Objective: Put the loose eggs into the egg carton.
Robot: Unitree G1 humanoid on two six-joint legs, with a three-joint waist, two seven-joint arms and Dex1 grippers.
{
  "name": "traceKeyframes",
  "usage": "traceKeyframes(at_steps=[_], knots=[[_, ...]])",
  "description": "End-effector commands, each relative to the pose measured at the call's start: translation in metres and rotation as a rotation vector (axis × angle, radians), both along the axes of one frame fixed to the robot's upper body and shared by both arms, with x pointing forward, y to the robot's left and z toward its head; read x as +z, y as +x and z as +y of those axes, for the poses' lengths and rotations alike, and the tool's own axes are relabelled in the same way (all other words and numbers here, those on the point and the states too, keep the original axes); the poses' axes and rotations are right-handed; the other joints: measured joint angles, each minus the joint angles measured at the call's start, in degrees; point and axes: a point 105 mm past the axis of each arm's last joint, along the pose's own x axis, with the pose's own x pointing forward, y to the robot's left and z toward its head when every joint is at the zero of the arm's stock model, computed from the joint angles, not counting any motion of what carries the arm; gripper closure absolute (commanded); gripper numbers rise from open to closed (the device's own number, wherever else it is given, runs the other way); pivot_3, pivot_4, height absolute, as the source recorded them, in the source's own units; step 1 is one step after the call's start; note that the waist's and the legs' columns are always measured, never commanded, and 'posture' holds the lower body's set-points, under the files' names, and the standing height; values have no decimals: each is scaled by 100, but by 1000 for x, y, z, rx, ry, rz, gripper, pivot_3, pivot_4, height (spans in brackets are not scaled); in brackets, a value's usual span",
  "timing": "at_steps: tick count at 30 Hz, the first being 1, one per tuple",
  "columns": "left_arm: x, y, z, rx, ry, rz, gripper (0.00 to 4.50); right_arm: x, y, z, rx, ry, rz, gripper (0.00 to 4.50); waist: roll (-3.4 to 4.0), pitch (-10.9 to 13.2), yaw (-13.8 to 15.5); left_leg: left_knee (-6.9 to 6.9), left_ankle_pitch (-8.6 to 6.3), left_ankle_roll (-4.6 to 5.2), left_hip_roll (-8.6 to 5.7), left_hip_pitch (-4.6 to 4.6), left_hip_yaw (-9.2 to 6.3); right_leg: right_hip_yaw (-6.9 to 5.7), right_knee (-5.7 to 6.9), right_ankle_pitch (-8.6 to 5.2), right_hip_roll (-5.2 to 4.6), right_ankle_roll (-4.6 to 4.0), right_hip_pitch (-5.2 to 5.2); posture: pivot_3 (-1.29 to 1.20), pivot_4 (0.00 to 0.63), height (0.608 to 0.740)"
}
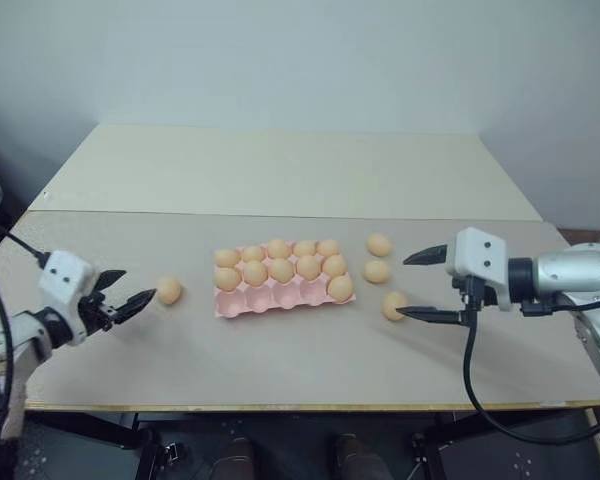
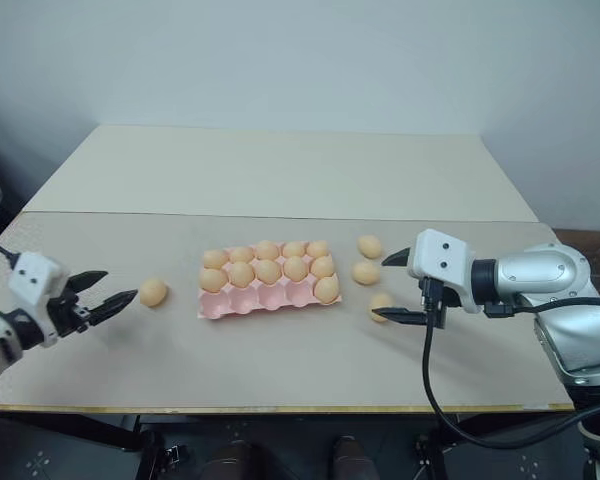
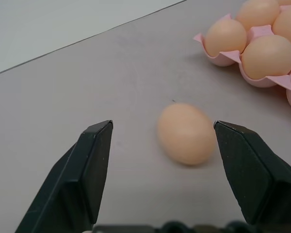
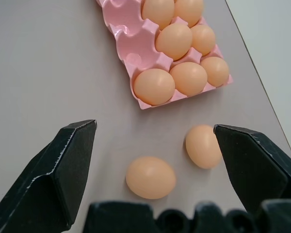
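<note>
The lone egg [image 1: 169, 290] is lying clear of the egg carton and within the span of my left gripper's open fingers, so I should keep moving forward until the fingers are on both sides of its middle [image 3: 186, 134].
The pink egg carton [image 1: 270, 299] lies mid-table; several eggs fill its back two rows and its front right cup, and the other front cups are bare. One loose egg [image 1: 168, 291] rests left of the carton, just ahead of my open left gripper [image 1: 130, 287]; in the left wrist view that egg [image 3: 186, 133] lies between and slightly beyond the fingertips, untouched. Three loose eggs [image 1: 379, 244] [image 1: 376, 271] [image 1: 394, 305] lie right of the carton. My right gripper [image 1: 404, 287] hangs wide open beside them, its lower finger close to the nearest egg. Two of these eggs [image 4: 150, 177] [image 4: 202, 145] appear ahead of it in the right wrist view.
The tan table [image 1: 280, 360] has a seam across its middle and a front edge close below both grippers. A black cable [image 1: 470, 370] loops down from the right wrist past the table's front edge.
</note>
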Motion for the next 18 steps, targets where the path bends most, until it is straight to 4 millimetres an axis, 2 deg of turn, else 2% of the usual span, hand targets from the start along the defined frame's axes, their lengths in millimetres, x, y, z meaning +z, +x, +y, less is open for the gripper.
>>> traceKeyframes(at_steps=[1,15,18], knots=[[2,13,-7,-55,8,-21,889,17,-4,-5,-24,-3,-62,0,0,0,2,0,0,0,0,0,0,0,1,0,0,1,0,0,150,740],[-29,49,-22,-111,0,104,889,18,-11,-14,-77,-16,-69,0,-2,-1,-3,1,1,1,-1,0,-3,0,2,16,2,33,3,0,150,740],[-35,49,-19,-100,33,136,1447,19,-12,-15,-85,-15,-73,0,-2,-1,-15,1,1,1,-1,0,-3,0,2,17,2,34,3,0,150,740]])
